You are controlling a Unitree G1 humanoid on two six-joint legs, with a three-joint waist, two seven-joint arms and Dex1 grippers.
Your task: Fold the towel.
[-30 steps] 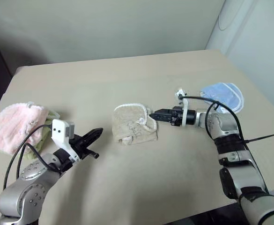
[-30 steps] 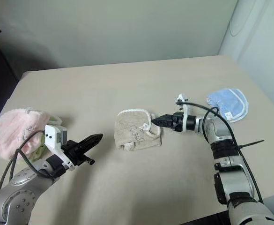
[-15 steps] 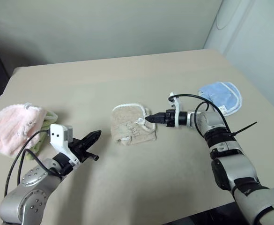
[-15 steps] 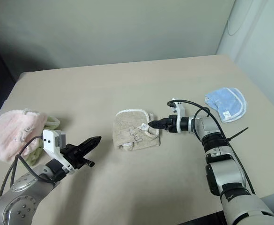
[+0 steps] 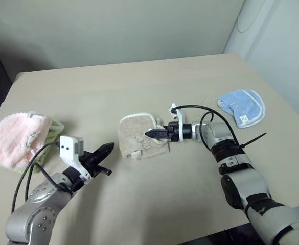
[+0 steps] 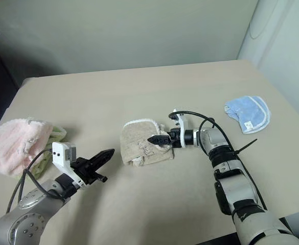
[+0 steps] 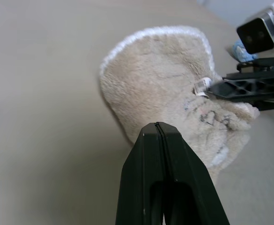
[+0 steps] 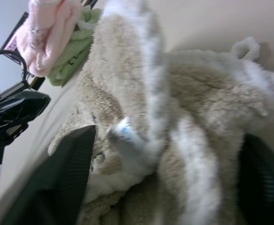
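Observation:
The beige towel (image 5: 138, 135) will move as one folded bundle when I carry it, because layers of white corded edging (image 8: 161, 129) are bunched between my right gripper's fingers.
The beige towel (image 5: 138, 138) with white corded edging lies bunched in the middle of the table (image 5: 139, 81). Its dark embroidered motif (image 7: 207, 117) faces up. My right gripper (image 5: 150, 133) reaches in from the right, low over the towel's right half. In the right wrist view its fingers (image 8: 66, 183) stand open, one on each side of a rumpled fold of the towel (image 8: 146, 117). A small white label (image 7: 201, 87) sits just at its tip. My left gripper (image 5: 108, 148) hovers to the left of the towel, shut and holding nothing, with its closed tip (image 7: 158, 126) pointing at the towel.
A pink fluffy cloth (image 5: 15, 138) lies at the table's left edge, over a green cloth (image 5: 51, 133). A light blue cloth with white trim (image 5: 243, 105) lies at the far right. Bare tabletop stretches behind and in front of the towel.
My right gripper has moved left, from the towel's right edge to over its right half. The towel's folds there have shifted slightly. The left gripper has stayed in place, shut.

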